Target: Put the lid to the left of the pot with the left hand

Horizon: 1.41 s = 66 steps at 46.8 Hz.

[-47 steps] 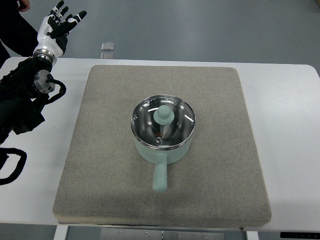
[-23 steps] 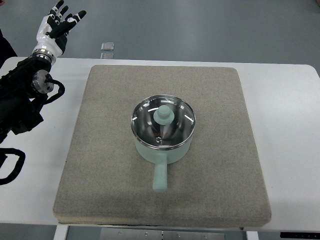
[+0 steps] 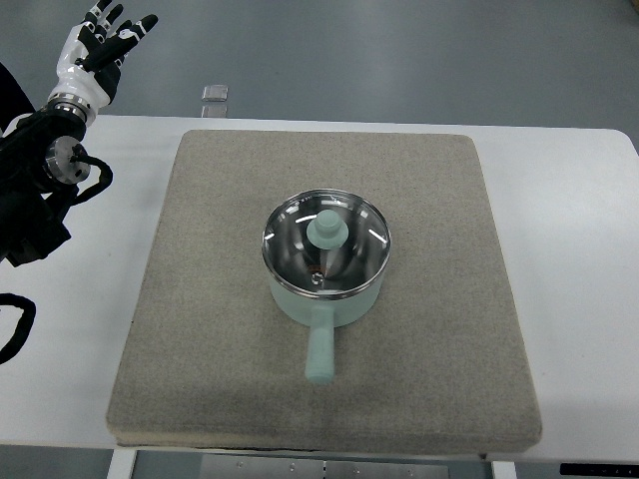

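Observation:
I should expect an empty pot (image 3: 349, 309) when I raise the lid by its knob, because shiny steel inner walls (image 3: 351, 261) can be seen through the lid.
A pale green pot (image 3: 344, 304) stands in the middle of a grey mat (image 3: 230, 349), its handle (image 3: 319, 351) pointing toward the near edge. A clear glass lid (image 3: 300, 254) with a steel rim and a pale green knob (image 3: 325, 229) rests on the pot. My left hand (image 3: 98, 38) is raised at the far left corner, beyond the table's back edge, with fingers spread and nothing in them. It is far from the lid. The right arm does not show.
The mat lies on a white table (image 3: 579, 269). My black left arm (image 3: 35, 190) with loose cables covers the table's left edge. A small clear square object (image 3: 214, 93) lies on the floor behind the table.
My left hand and forearm have moved left and farther back, away from the mat. The pot and lid have not moved.

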Available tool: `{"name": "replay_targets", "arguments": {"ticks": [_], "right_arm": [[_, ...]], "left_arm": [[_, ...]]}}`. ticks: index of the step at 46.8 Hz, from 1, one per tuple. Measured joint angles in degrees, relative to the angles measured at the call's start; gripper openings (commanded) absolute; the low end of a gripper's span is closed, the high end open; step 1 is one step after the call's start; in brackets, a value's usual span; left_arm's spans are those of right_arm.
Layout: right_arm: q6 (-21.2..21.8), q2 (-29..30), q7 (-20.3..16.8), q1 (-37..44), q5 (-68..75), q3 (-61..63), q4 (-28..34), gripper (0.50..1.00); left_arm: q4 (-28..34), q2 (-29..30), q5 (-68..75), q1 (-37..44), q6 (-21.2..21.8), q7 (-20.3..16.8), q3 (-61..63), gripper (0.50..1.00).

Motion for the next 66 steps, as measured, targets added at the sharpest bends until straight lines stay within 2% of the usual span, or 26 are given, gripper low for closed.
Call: {"name": "replay_targets", "arguments": {"ticks": [21,35,42,48,54,61,66], "right_arm": [[0.0,0.0,0.0,0.0,0.0,0.0,0.0,0.921],[0.0,0.0,0.0,0.0,0.0,0.0,0.0,0.921],[0.0,0.0,0.0,0.0,0.0,0.0,0.0,0.921],[0.0,0.0,0.0,0.0,0.0,0.0,0.0,0.921],[0.0,0.0,0.0,0.0,0.1,0.0,0.0,0.921],[0.0,0.0,0.0,0.0,0.0,0.0,0.0,0.921],[0.0,0.0,0.0,0.0,0.0,0.0,0.0,0.921]], "left_arm": [[-1.4,0.5,1.1,-0.2,-0.4,0.1,1.2,0.994],[-6.5,3.8,3.0,-4.6,-1.2,0.4,19.4,0.994],[-7.6,5.3,5.4,-8.6,-5.8,0.4,27.3,0.994],[-7.6,6.5,12.2,-11.1,-12.3,0.4,31.2,0.992],[-8.0,7.2,25.0,-12.8,-14.3,0.2,32.0,0.992],[-14.8,10.0,35.4,-15.4,-15.1,-0.1,32.1,0.992],[-24.2,13.2,40.8,-17.5,-15.2,-0.1,32.1,0.994]]}}
